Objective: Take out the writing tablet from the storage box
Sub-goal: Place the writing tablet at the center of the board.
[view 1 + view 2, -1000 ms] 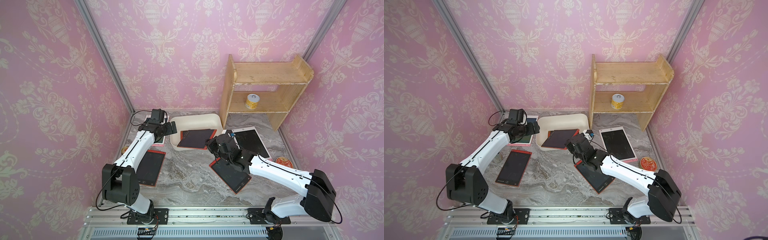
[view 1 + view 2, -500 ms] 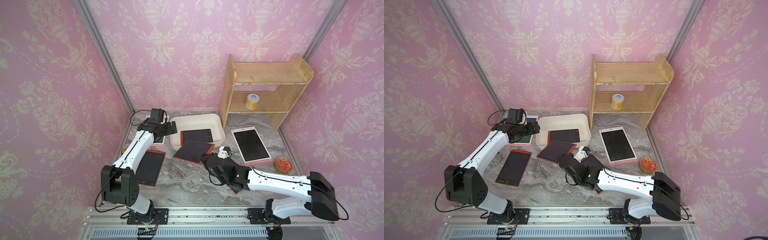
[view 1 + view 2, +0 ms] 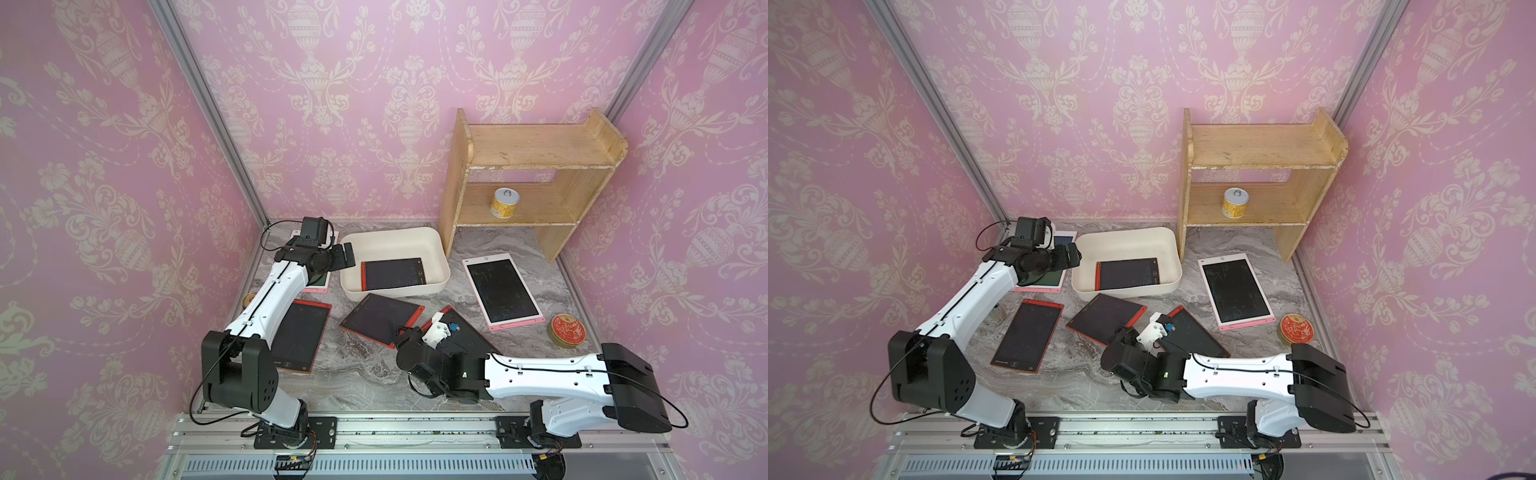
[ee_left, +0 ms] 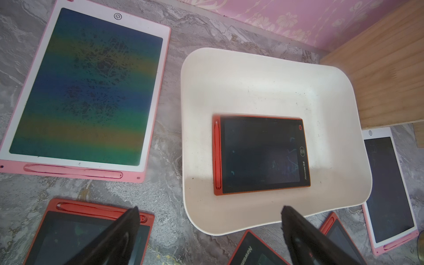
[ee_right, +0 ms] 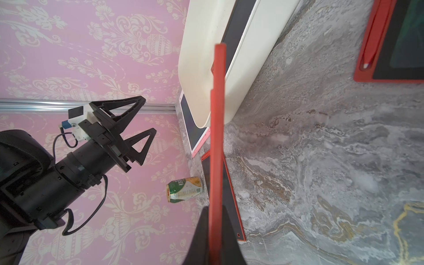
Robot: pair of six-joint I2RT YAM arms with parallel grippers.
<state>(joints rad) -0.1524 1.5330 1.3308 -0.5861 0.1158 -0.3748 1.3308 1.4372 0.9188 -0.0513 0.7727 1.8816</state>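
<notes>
My right gripper should keep lowering the held red tablet [image 3: 377, 316], which is clear of the storage box and above free tabletop [image 3: 354, 346], until it rests there, and then let go.
The off-white storage box [image 3: 390, 232] [image 3: 1125, 235] stands at the back middle of the table. One red-framed writing tablet [image 3: 392, 273] [image 3: 1128, 273] [image 4: 260, 154] lies flat inside it. My right gripper [image 3: 405, 334] [image 5: 215, 208] is shut on the near corner of a second red writing tablet [image 3: 382, 318] [image 3: 1104, 318], which is out of the box, just in front of its near wall. The right wrist view shows this tablet [image 5: 216, 137] edge-on. My left gripper [image 3: 343, 257] [image 4: 210, 208] hangs open and empty beside the box's left rim.
A wooden shelf [image 3: 532, 183] holding a yellow can [image 3: 505, 202] stands right of the box. Around it lie a pink tablet [image 3: 500, 291], another pink one [image 4: 85, 91], a red tablet [image 3: 299, 334], one under my right arm [image 3: 465, 332], a round tin [image 3: 567, 329] and a green can [image 5: 184, 189].
My right gripper drew back toward the table's front with the red tablet, from over the box's near rim to in front of the box. The left arm has stayed still.
</notes>
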